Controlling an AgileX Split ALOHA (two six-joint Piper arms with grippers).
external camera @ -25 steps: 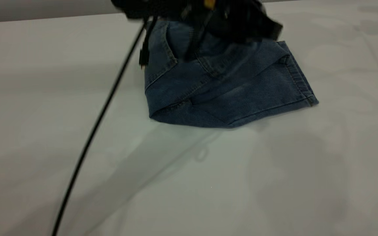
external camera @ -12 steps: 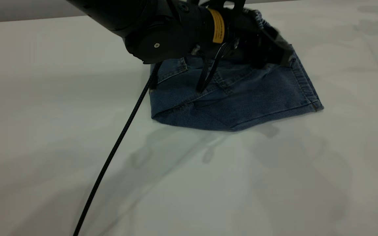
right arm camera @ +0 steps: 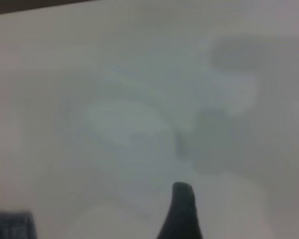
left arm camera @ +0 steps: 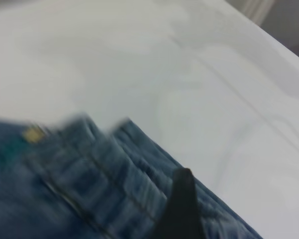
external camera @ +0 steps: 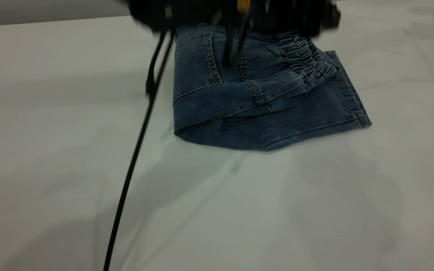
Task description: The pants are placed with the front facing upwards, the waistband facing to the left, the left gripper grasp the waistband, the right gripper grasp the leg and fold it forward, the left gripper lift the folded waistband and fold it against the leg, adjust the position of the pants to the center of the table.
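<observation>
The leg's hem (external camera: 353, 90) is at a slant to the table's far edge, so next my left gripper moves down onto the denim (external camera: 265, 86) next to the waistband and turns the pants straighter.
The blue denim pants (external camera: 262, 113) lie folded on the white table (external camera: 239, 210), back pocket up. The puckered waistband (external camera: 307, 60) rests on top of the leg, close to the hem at the right. My left gripper (external camera: 317, 19) is a blurred black shape just above the far side of the pants, open and holding nothing. In the left wrist view one dark finger (left arm camera: 183, 204) hangs over the waistband (left arm camera: 114, 169). My right gripper (right arm camera: 214, 221) is open over bare table, with one finger (right arm camera: 182, 209) showing and a corner of the denim (right arm camera: 10, 224) beside it.
A black cable (external camera: 134, 158) trails from the left arm across the table to the near edge, left of the pants. The table's far edge (external camera: 51, 20) runs just behind the pants. Bare tabletop lies in front and to both sides.
The left arm came down over the pants with the waistband, then rose towards the top of the view. The waistband now lies free on the leg. The pants have barely shifted.
</observation>
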